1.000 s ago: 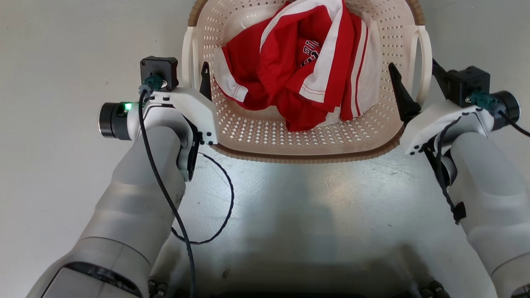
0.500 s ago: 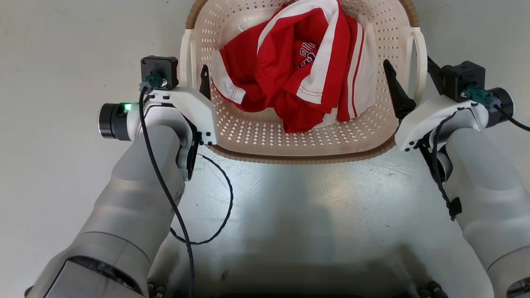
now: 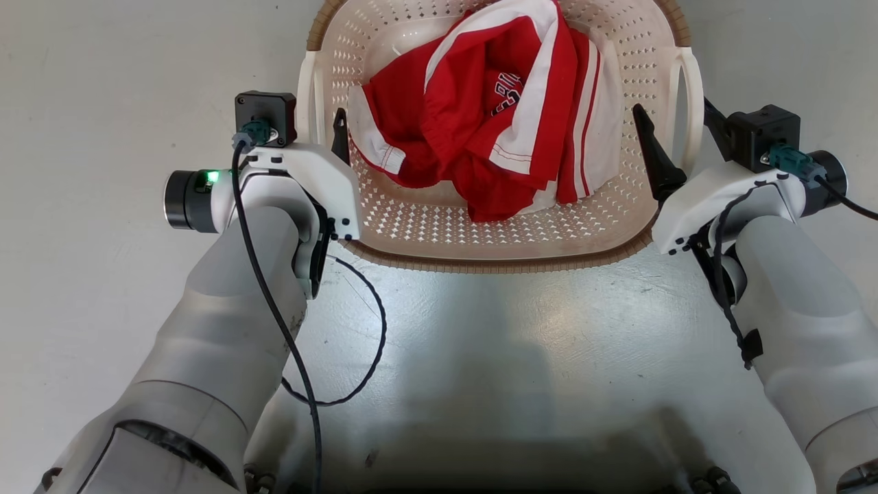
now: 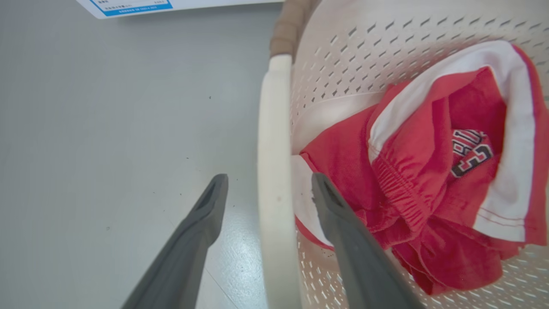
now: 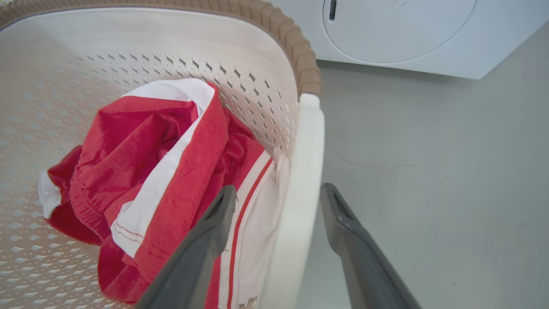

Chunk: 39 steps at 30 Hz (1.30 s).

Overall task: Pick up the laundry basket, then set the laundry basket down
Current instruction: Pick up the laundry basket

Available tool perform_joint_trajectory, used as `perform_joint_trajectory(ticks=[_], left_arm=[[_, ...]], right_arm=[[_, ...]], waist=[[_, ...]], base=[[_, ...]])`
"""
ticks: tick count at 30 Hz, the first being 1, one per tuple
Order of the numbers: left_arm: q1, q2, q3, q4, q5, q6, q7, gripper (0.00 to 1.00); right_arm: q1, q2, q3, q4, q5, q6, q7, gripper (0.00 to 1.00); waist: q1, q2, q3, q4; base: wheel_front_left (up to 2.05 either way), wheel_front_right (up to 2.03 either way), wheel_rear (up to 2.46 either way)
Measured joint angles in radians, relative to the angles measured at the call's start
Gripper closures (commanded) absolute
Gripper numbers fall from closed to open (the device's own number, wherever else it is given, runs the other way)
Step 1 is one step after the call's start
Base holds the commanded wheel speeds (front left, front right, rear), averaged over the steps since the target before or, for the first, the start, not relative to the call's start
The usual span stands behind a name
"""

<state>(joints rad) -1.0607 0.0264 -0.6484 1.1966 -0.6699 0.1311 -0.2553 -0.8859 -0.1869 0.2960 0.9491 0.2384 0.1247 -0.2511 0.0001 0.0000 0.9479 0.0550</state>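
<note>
My gripper will carry the laundry basket, and the red and white garment [image 3: 492, 111] will ride along in its heap because it lies slumped below the brown rim [image 3: 502, 265].
The laundry basket [image 3: 494, 261], cream with perforated walls and a brown rim, sits on the grey floor just ahead of me with a red and white garment [image 3: 480, 123] inside. My left gripper [image 3: 319, 129] is open astride the left white loop handle [image 4: 274, 141]: one finger is outside and one is inside the basket, neither pressing it. My right gripper [image 3: 675, 113] is open the same way around the right handle [image 5: 305, 171], its inner finger clear of the garment [image 5: 171, 163].
A white washer [image 5: 407, 34] stands just beyond the basket's far right corner. A white panel with a blue label [image 4: 133, 5] lies past the far left. My own base [image 3: 480, 473] is close in front of the basket. Bare floor lies on both sides.
The right gripper has edged a little left and forward along the right handle, and the basket has shifted slightly left with it. The left gripper has stayed put. Both remain open.
</note>
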Motion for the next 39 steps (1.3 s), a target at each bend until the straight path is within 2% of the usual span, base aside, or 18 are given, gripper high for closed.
perform_joint_trajectory(ticks=[29,30,31,32,39], left_arm=[[-0.015,0.0,-0.063,0.031,-0.062,0.001,0.0,0.0],[-0.015,0.0,-0.063,0.031,-0.062,0.001,0.0,0.05],[-0.016,0.0,-0.065,0.031,-0.062,0.001,0.0,0.58],[-0.016,0.0,-0.068,0.034,-0.062,0.001,0.0,1.0],[-0.014,-0.002,-0.094,0.047,-0.079,-0.009,0.001,1.0]], right_arm=[[0.0,0.02,0.004,0.047,0.003,0.0,0.0,0.0],[0.0,0.021,0.006,0.049,0.005,0.0,0.0,0.56],[0.0,0.022,0.01,0.053,0.011,0.0,0.0,1.0],[0.0,0.022,0.018,0.055,0.011,0.0,0.0,1.0],[-0.001,0.028,0.037,0.081,0.045,-0.002,0.0,1.0]], waist=[[0.0,0.0,-0.013,-0.008],[0.0,0.0,-0.013,-0.008],[0.0,0.0,-0.013,-0.008],[0.0,0.0,-0.014,-0.008],[0.0,0.0,-0.03,-0.004]], base=[[0.0,0.0,0.0],[0.0,0.0,0.0],[0.0,0.0,0.0],[0.0,0.0,0.0],[0.0,0.0,0.0]])
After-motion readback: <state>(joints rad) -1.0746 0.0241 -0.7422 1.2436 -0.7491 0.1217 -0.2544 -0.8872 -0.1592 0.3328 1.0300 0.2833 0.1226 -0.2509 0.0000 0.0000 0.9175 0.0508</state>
